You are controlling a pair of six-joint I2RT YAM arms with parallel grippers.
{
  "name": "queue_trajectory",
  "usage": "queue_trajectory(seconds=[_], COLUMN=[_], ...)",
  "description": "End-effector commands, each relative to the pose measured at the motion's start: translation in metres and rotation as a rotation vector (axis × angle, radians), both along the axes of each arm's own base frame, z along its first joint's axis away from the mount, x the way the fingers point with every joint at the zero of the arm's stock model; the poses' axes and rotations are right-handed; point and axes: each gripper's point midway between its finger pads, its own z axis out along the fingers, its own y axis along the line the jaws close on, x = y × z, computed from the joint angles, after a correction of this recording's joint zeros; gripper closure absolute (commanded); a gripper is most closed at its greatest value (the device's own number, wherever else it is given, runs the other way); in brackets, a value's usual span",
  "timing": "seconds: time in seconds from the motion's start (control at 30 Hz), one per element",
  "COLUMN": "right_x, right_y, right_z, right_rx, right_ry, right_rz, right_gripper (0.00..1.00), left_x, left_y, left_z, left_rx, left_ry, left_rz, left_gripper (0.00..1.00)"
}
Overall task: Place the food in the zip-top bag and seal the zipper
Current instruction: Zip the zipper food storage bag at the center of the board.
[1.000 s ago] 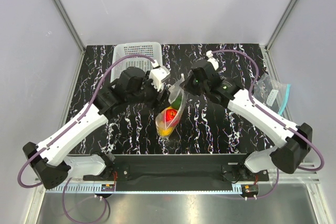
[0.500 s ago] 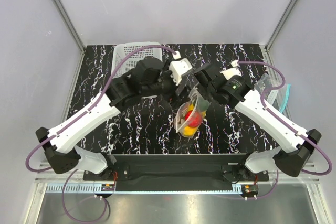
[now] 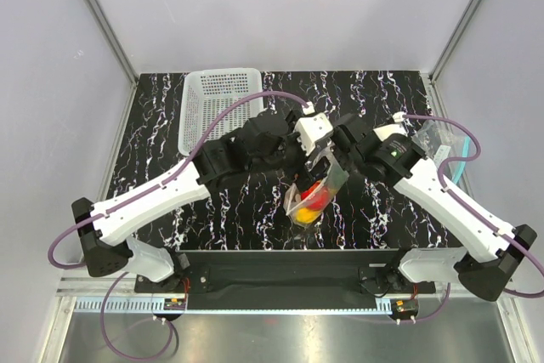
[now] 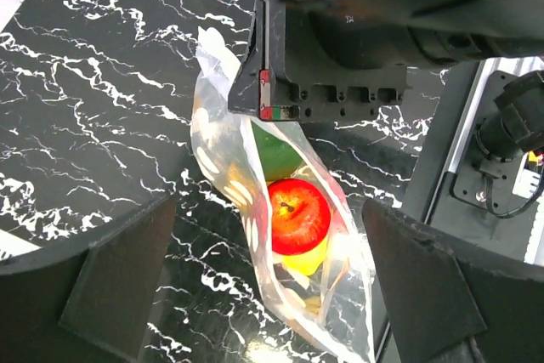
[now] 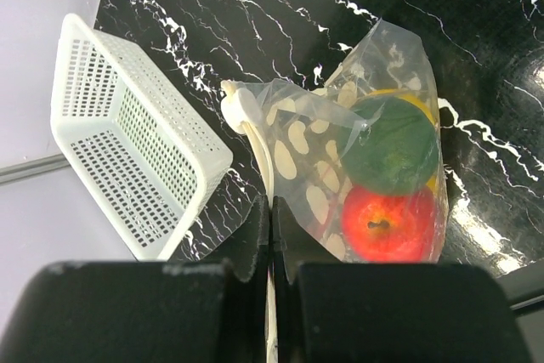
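Next, I pinch both rims of the bag at its near end (image 4: 361,348) with my left gripper and pull them tight before sealing, because the bag's opening gapes (image 4: 293,193) over the red fruit.
The zip-top bag (image 3: 311,201) is clear with white dots and hangs from my right gripper (image 3: 336,161). That gripper (image 5: 272,210) is shut on the pale zipper (image 5: 252,129) at the bag's top edge. Inside the bag are the red fruit (image 5: 387,227), the dark green fruit (image 5: 387,146) and a yellow fruit (image 5: 410,99). My left gripper (image 3: 316,157) is open. In the left wrist view its jaws stand wide apart on either side of the bag (image 4: 255,184) without touching it. There the red fruit (image 4: 299,214) lies over a yellow one (image 4: 304,258).
A white mesh basket (image 3: 221,99) stands at the back left and shows in the right wrist view (image 5: 127,138). Spare clear bags with a teal strip (image 3: 444,146) lie at the right edge. The table's near edge is just below the bag.
Both grippers have moved to the right, the right one also a little nearer the front, carrying the bag of fruit with it. The left arm has swung partly clear of the basket but still reaches over its near right corner.
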Motion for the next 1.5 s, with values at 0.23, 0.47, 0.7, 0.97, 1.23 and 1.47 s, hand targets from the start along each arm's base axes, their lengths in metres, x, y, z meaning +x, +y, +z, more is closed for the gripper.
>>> queue_trajectory(seconds=[0.23,0.47,0.7,0.97,1.23,1.47], right_x=[0.002,0.002,0.004,0.005,0.005,0.004], right_y=[-0.007,-0.007,-0.002,-0.001,0.0,-0.001], right_z=[0.02,0.02,0.013,0.016,0.017,0.021], right_rx=[0.114,0.11,0.11,0.113,0.113,0.131], right_ry=[-0.115,-0.116,-0.105,-0.118,-0.122,-0.139], right_rz=[-0.08,-0.075,-0.066,-0.059,-0.047,-0.047], right_gripper=[1.0,1.0,1.0,1.0,1.0,1.0], left_x=[0.015,0.011,0.007,-0.01,-0.017,-0.009], left_y=[0.006,0.017,0.017,0.007,0.001,-0.005], left_z=[-0.012,-0.003,0.0,0.003,0.001,-0.034], left_rx=[-0.207,-0.278,-0.27,-0.298,-0.278,-0.146], left_ry=[-0.002,-0.026,-0.002,0.065,0.064,0.088], left_rz=[0.202,0.208,0.206,0.145,0.123,0.151], left_gripper=[0.01,0.01,0.01,0.01,0.01,0.01])
